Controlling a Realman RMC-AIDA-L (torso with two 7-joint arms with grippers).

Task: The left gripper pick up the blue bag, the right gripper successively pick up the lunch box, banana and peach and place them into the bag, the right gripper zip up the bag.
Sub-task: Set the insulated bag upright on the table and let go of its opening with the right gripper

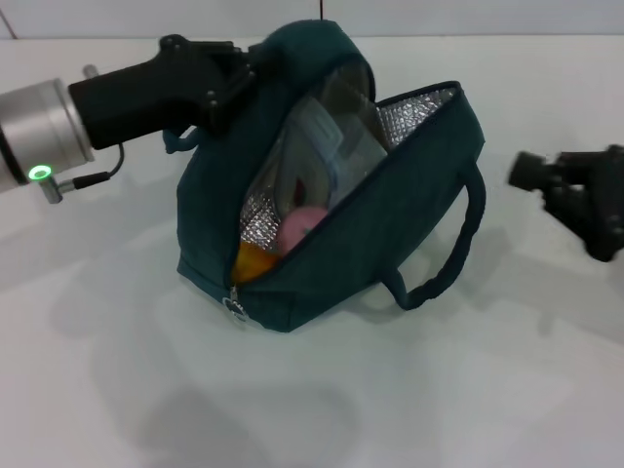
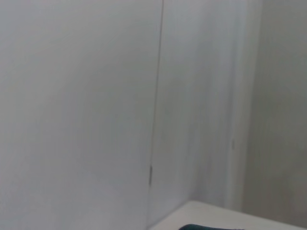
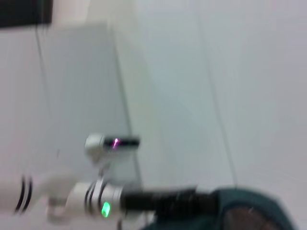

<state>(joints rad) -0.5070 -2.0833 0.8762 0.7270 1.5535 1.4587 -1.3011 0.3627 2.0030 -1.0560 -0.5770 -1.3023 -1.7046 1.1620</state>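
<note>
The blue bag is crooked and its opening (image 1: 327,161) hangs open at a slant, so my right gripper should pick it up by the bag's free handle (image 1: 429,291) and set it straight before zipping.
The blue bag (image 1: 409,205) lies tilted on the white table with its zipper open and the silver foil lining showing. My left gripper (image 1: 244,70) is shut on the bag's upper rim at the far left side. Inside the bag I see the clear lunch box (image 1: 331,146), below it the pink peach (image 1: 300,226), and a bit of the orange-yellow banana (image 1: 255,261). The metal zipper ring (image 1: 234,308) hangs at the bag's near end. My right gripper (image 1: 531,174) hovers to the right of the bag, apart from it. The right wrist view shows the left gripper (image 3: 201,203) at the bag (image 3: 254,211).
One handle (image 1: 458,244) of the bag loops out to the right toward the right arm. White table (image 1: 439,390) surrounds the bag. The left wrist view shows mostly a pale wall, with a sliver of the bag (image 2: 211,227) at its lower edge.
</note>
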